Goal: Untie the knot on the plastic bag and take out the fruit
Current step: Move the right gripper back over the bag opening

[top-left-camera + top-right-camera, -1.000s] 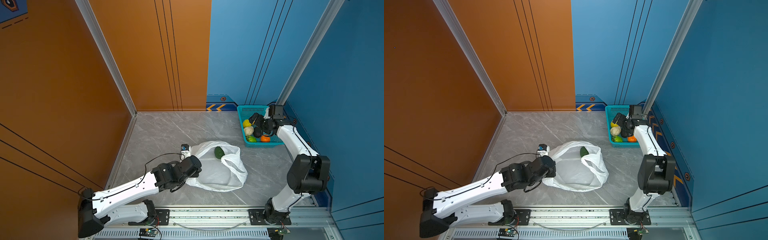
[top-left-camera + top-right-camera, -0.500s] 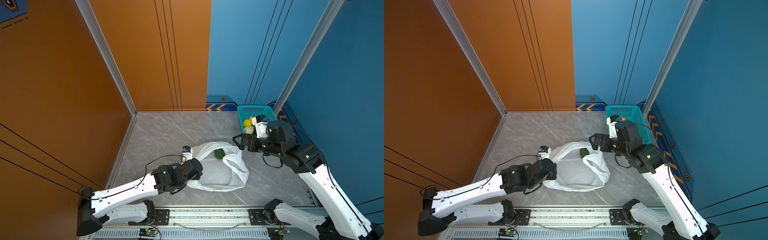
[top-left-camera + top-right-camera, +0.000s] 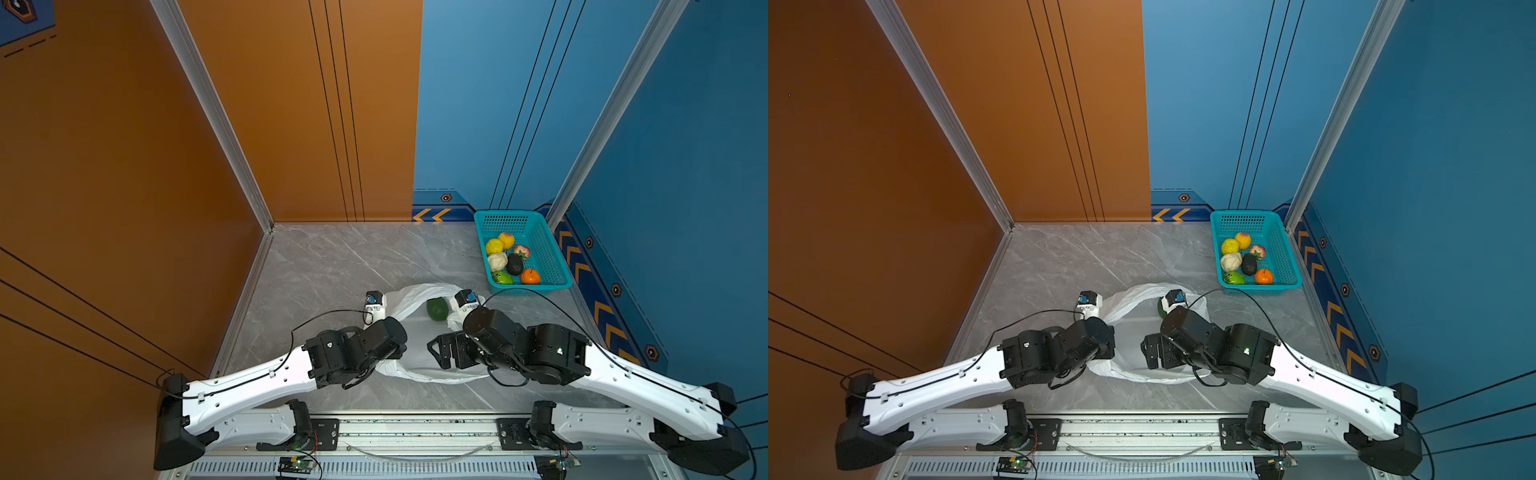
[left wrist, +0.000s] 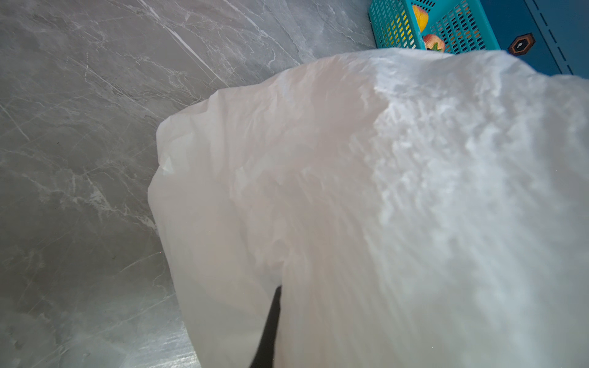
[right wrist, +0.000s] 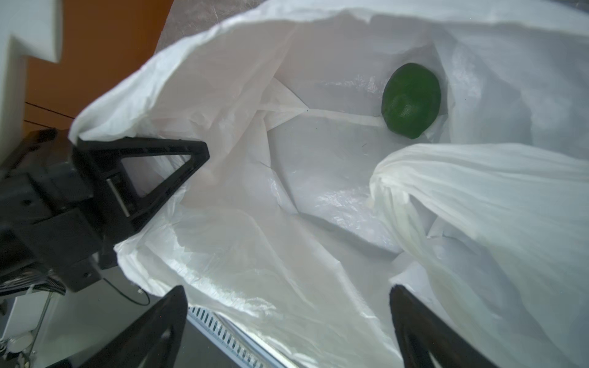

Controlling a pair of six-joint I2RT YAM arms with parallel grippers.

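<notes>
The bag's opening (image 3: 416,329) is wide and the dark green fruit (image 3: 437,308) lies free inside, so the robot's right gripper should keep reaching in until its open fingers are around the fruit.
The white plastic bag (image 3: 409,299) lies on the grey floor with its mouth open. The knot is out of view. One dark green fruit (image 3: 436,309) rests inside the bag (image 5: 318,197), also clear in the right wrist view (image 5: 411,100). My left gripper (image 5: 203,152) is shut on the bag's rim on the left side. The bag's plastic (image 4: 382,191) fills most of the left wrist view. My right gripper (image 3: 433,354) hovers open over the near part of the bag, its fingers (image 5: 169,312) wide apart with nothing between them.
A teal basket (image 3: 552,257) stands at the back right by the blue wall, holding several fruits, among them a yellow one (image 3: 494,246), a black one (image 3: 515,265) and an orange one (image 3: 530,276). A bunched bag handle (image 5: 398,191) lies near the green fruit. Orange wall on the left.
My right arm has swung from the basket back to the near side of the bag, its gripper staying open. The left gripper has kept its hold on the bag's rim.
</notes>
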